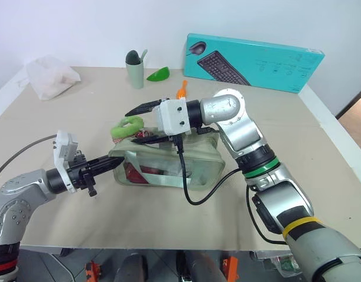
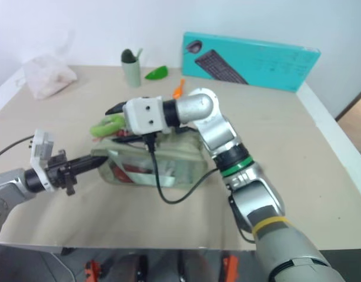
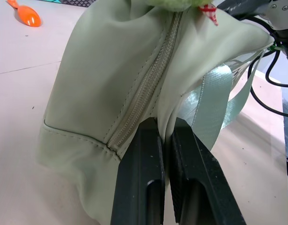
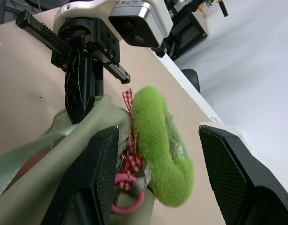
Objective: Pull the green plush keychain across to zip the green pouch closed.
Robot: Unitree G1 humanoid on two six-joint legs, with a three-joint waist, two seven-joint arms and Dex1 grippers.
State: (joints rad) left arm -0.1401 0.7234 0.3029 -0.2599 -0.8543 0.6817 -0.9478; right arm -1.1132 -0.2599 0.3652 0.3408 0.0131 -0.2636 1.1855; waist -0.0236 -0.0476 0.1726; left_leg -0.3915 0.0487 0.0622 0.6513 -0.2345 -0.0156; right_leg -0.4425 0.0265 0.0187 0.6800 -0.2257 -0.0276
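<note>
My left gripper will hold the green pouch [image 1: 170,167] in place, as it is pinching the pouch's end [image 1: 118,160], and the pouch will zip shut when I pull the plush keychain.
The green pouch [image 1: 169,161] lies on the table, its clear panel facing me with a red item inside. My left gripper [image 1: 112,162] is shut on the fabric at the pouch's left end, beside the zipper [image 3: 144,89]. The green plush keychain [image 4: 162,154], a fuzzy light-green ring with a pink cord, sits on top of that same end. My right gripper [image 4: 160,136] reaches in from the right and is open, one finger on each side of the plush and neither pressing on it. In the eye views the plush [image 1: 126,125] shows between those fingers.
A white plastic bag [image 1: 50,75] lies at the back left. A grey-green cup [image 1: 134,69], a glossy green leaf piece [image 1: 159,74] and an orange spoon [image 1: 181,89] stand behind the pouch. A teal keyboard box [image 1: 254,60] is at the back right. A black cable [image 1: 198,197] loops in front of the pouch.
</note>
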